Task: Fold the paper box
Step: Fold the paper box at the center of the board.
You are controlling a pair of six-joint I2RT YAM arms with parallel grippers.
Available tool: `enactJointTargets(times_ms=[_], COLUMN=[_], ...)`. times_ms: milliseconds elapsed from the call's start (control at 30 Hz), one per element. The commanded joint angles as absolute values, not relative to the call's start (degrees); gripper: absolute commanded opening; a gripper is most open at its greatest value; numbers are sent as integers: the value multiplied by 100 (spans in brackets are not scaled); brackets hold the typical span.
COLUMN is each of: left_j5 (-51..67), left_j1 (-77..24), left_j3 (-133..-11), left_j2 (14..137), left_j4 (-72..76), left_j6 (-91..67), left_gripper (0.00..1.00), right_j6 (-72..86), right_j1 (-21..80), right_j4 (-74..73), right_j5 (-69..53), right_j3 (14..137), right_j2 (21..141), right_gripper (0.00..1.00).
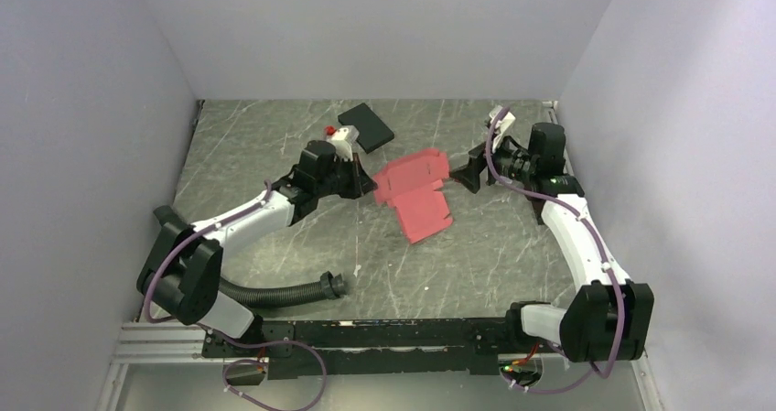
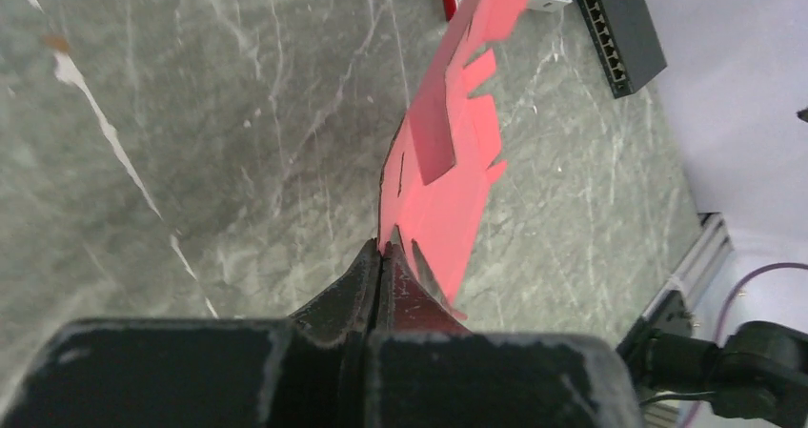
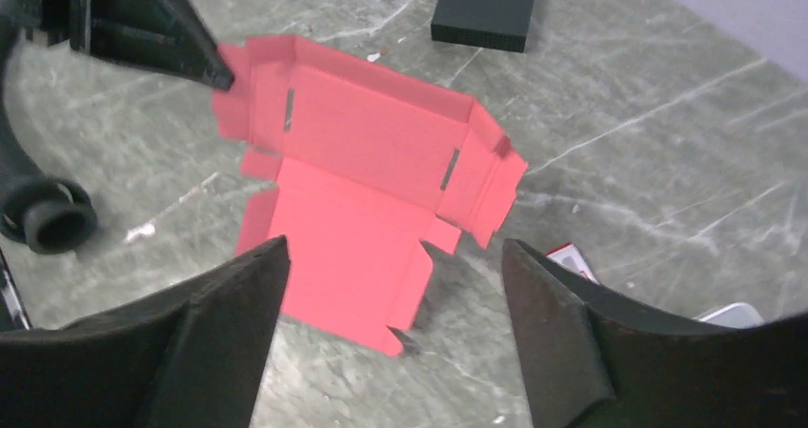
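I should take the back edge (image 1: pixel 426 153) of the paper box with my right gripper and help square the box first, because it lies crooked with my left gripper on its side flap (image 1: pixel 381 189).
The paper box (image 1: pixel 416 193) is a pinkish-red die-cut sheet in the middle of the table, with some side flaps bent up. My left gripper (image 1: pixel 373 188) is shut on the sheet's left edge. In the left wrist view its fingertips (image 2: pixel 384 249) pinch the paper box (image 2: pixel 448 171), which runs away edge-on. My right gripper (image 1: pixel 455 180) stands open just off the sheet's right side, holding nothing. In the right wrist view the paper box (image 3: pixel 367 161) lies ahead of the wide-apart right gripper (image 3: pixel 393 247), its near edge casting a shadow on the table.
A black flat box (image 1: pixel 366 126) lies behind the sheet, and a tiny red-and-white carton (image 1: pixel 339 141) sits by the right gripper. A black corrugated hose (image 1: pixel 284 292) lies at the front left. Walls close in the table on three sides.
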State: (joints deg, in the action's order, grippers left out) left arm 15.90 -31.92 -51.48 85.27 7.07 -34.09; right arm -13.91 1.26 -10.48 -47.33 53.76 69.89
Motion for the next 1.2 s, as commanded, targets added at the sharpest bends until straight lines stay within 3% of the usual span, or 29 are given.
enactJointTargets(times_ms=[0, 133, 367, 567, 1167], left_j5=[1502, 1634, 1532, 1359, 987], left_j1=[-3332, -3566, -3794, -3998, -4192], left_j3=[-5752, -6028, -6442, -6448, -6141], left_j2=[8297, 8314, 8341, 8165, 7729], left_j4=[-68, -428, -1024, -1102, -1038], left_j6=[-1833, -1000, -336, -207, -314], left_gripper=[0, 0, 0, 0, 0], right_j6=[-2583, -3897, -5811, -6305, -5760], right_j1=[120, 425, 878, 984, 1093], right_j4=[-1867, -2533, -3916, -4602, -4307], right_j5=[-5358, -5830, -5890, -5965, -5696], right_j3=[5843, 6033, 6990, 7354, 6949], right_j2=[6726, 6909, 7464, 8034, 8326], right_gripper=[91, 99, 99, 97, 50])
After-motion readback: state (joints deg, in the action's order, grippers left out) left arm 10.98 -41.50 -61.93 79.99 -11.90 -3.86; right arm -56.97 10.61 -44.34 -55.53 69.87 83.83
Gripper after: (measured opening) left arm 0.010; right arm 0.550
